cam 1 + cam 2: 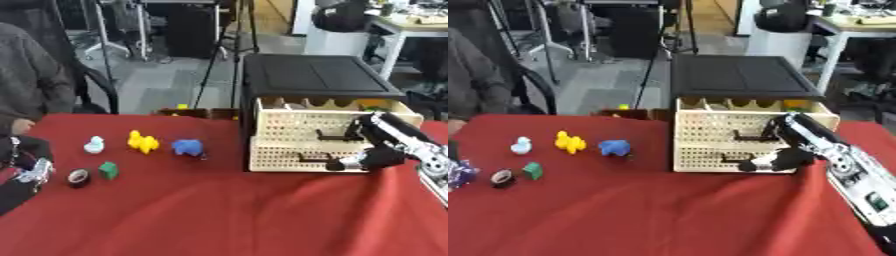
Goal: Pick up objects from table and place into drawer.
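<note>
The top drawer will slide straight in and shut flush when I push it, because the things inside sit lower than the black top.
A drawer unit (315,80) with a black top and cream perforated drawers stands at the right of the red table (219,215). Its top drawer (297,107) sticks out a little, with something green and yellow inside. My right hand (374,157) reaches in from the right, fingers curled at the black handle (311,158) of the lower drawer. To the left lie a pale blue duck (94,145), a yellow duck (143,142), a blue toy (187,147), a green block (108,170) and a dark ring (79,177). My left hand (33,172) rests open at the left edge.
A low brown thing with a small yellow piece (182,107) sits at the table's far edge behind the toys. Red cloth stretches in front of the drawers and toys. Chairs, a tripod and desks stand on the floor beyond.
</note>
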Available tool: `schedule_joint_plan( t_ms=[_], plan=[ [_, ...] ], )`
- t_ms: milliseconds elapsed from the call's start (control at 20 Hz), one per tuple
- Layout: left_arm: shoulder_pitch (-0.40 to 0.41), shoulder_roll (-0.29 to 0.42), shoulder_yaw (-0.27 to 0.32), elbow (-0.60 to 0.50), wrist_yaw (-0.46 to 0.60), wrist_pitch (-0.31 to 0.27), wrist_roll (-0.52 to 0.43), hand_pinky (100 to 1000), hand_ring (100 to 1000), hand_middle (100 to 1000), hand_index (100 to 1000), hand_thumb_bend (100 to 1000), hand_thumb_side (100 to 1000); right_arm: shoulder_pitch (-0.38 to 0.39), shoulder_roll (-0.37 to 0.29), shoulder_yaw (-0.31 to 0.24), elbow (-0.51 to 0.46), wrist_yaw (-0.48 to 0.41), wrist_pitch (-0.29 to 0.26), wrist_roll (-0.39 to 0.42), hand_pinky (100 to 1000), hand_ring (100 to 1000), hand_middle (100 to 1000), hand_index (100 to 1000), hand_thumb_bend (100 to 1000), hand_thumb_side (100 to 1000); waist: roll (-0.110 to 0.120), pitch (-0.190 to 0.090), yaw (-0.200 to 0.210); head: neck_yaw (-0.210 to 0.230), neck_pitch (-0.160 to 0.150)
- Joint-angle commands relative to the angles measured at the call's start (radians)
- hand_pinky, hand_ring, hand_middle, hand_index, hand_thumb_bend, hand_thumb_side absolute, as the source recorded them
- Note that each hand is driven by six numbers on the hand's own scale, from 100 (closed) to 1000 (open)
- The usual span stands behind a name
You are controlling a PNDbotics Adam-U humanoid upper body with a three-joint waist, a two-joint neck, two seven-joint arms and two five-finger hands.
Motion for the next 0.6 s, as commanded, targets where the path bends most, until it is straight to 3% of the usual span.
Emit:
schedule_joint_plan(
  t_ms=[50,600],
  plan=[
    [-0.010,0.025,0.011,-0.010,0.002,0.000,0.003,578,464,506,687,117,457,-0.012,-0.043,-0.016,-0.049,0.003,-0.003,-0.001,100,100,100,549,1000,541,0.001,-0.018,-0.004,0.001,0.009],
    [-0.007,0.028,0.012,-0.008,0.001,0.000,0.003,578,464,506,688,118,456,0.011,-0.046,-0.018,-0.069,0.009,-0.003,0.002,100,100,100,545,1000,544,0.000,-0.025,-0.010,0.003,0.013]
  ],
)
